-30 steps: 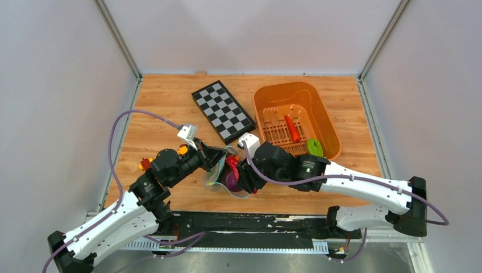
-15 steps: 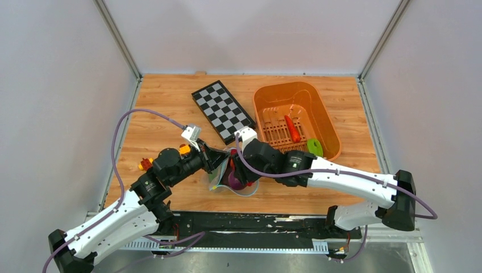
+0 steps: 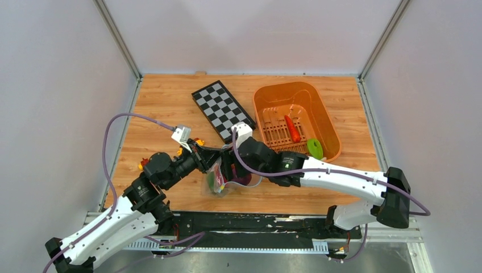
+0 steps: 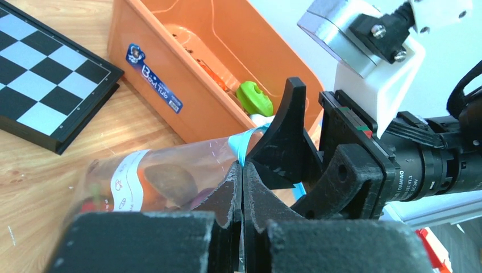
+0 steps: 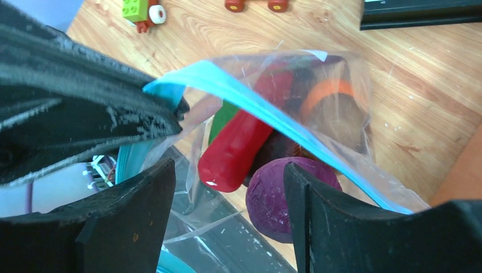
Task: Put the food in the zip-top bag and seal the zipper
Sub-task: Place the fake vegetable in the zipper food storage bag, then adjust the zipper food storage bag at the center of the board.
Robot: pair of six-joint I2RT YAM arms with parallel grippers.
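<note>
My right gripper will pull, and I expect the bag's opening (image 5: 227, 165) to stay open then, since the light-blue zipper (image 5: 267, 113) keeps a smooth curve above the limp film.
The clear zip-top bag (image 3: 218, 180) hangs between my two grippers near the table's front. It holds red food (image 5: 243, 143), purple food (image 5: 282, 193), and green and orange pieces. My left gripper (image 4: 243, 166) is shut on the light-blue zipper (image 5: 258, 101) at one end of the bag's mouth; it shows in the top view (image 3: 208, 161). My right gripper (image 5: 227, 196) is open at the bag's mouth, its fingers either side of the red and purple food; it shows in the top view (image 3: 235, 168). The bag's mouth is open.
The orange basket (image 3: 327, 122) stands back right with a red toy vegetable (image 3: 292, 129) and a green piece (image 3: 314, 148) in it. A checkerboard (image 3: 223, 111) lies beside it. Small toy pieces (image 3: 143, 165) lie at the left, by my left arm.
My right gripper has shifted a little to the left and back. The bag has turned more upright and hangs from my left gripper. My right arm has stretched further left.
</note>
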